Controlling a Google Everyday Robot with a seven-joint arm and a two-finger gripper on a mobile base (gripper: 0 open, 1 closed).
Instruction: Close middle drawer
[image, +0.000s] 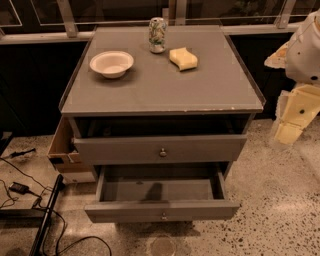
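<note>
The middle drawer should go straight in and stay level when I push the middle drawer's front, because its sides run square into the cabinet.
The grey cabinet (162, 85) stands in the middle of the camera view. Its middle drawer (160, 210) is pulled far out, with a low flat front, a small round knob (163, 216) and an empty inside. The taller top drawer (160, 149) above it stands slightly out. The lowest drawer is hidden under the open one. My gripper (289, 131) hangs at the right edge, to the right of the cabinet and apart from it, higher than the cabinet top.
A white bowl (111, 63), a can (157, 35) and a yellow sponge (183, 58) sit on the cabinet top. A cardboard box (64, 150) leans at the cabinet's left side. Cables (30, 200) and a black bar lie on the floor at the left.
</note>
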